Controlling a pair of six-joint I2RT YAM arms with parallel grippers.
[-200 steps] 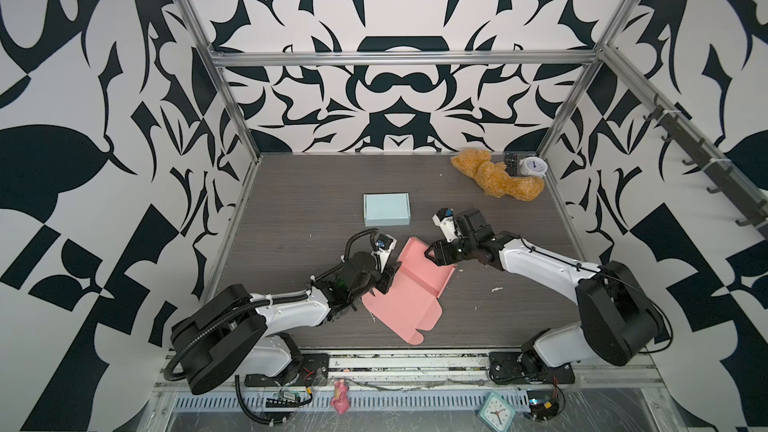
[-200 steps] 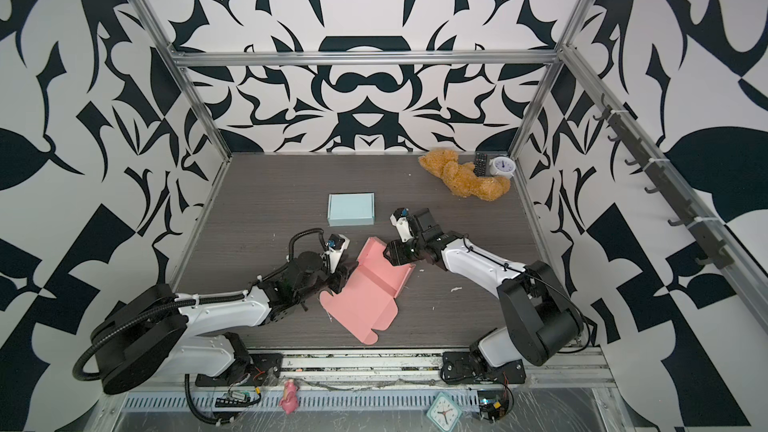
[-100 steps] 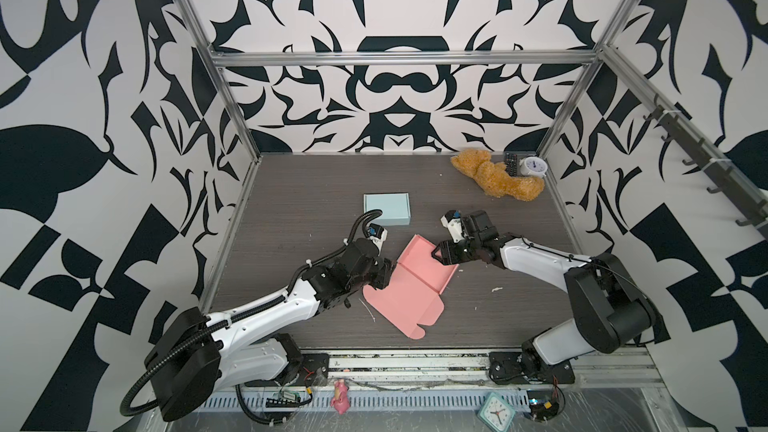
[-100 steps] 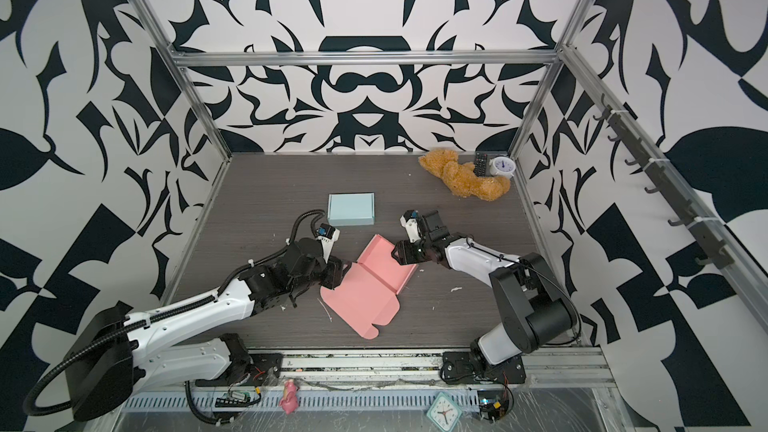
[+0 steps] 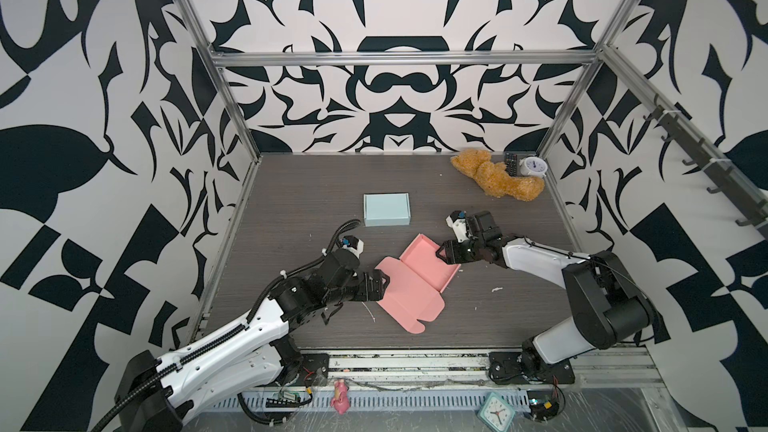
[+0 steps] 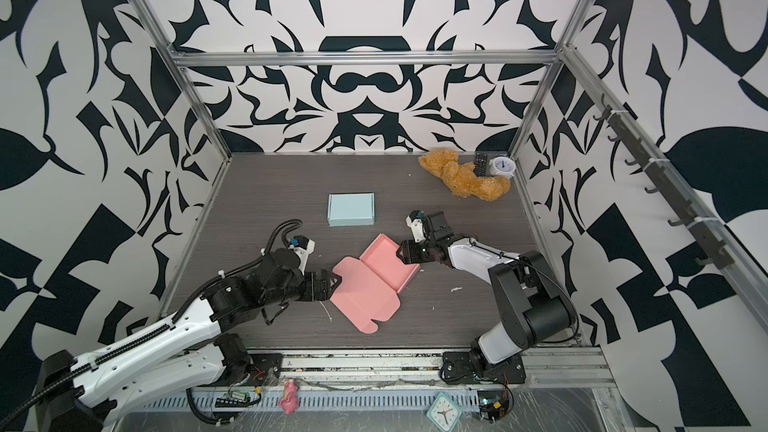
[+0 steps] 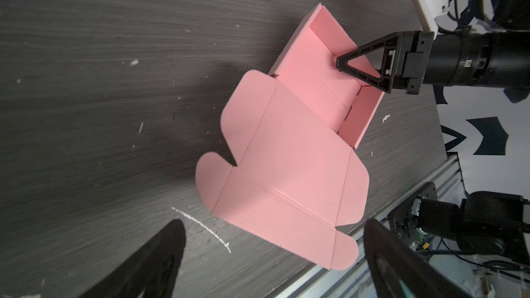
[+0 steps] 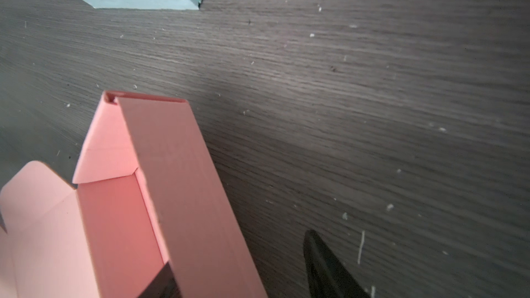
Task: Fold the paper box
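Note:
The lid's end flap (image 7: 281,215) is lying free in front of the left gripper's open fingers, so the robot should keep going toward the flap's outer edge (image 7: 270,239) until the fingers close there.
The pink paper box (image 5: 409,284) (image 6: 365,288) lies half folded on the dark table. Its tray end has walls standing; its lid and flaps (image 7: 286,153) slope up off the table toward the front left. My left gripper (image 5: 383,286) (image 6: 334,284) (image 7: 274,225) is open wide at the lid's left edge and grips nothing. My right gripper (image 5: 439,252) (image 6: 400,253) (image 8: 238,259) straddles the tray's far-right wall (image 8: 183,184). One finger is inside the tray. The other finger (image 8: 324,265) stands clear outside the wall, so this gripper is open.
A closed light blue box (image 5: 386,209) sits behind the pink one. At the back right corner lie a teddy bear (image 5: 494,178), a remote (image 5: 512,163) and a white clock (image 5: 533,167). Small white scraps (image 5: 496,289) dot the table. The metal rail (image 5: 415,357) runs along the front.
My left gripper has opened and let go of the lid's edge. The right gripper keeps its place at the tray wall.

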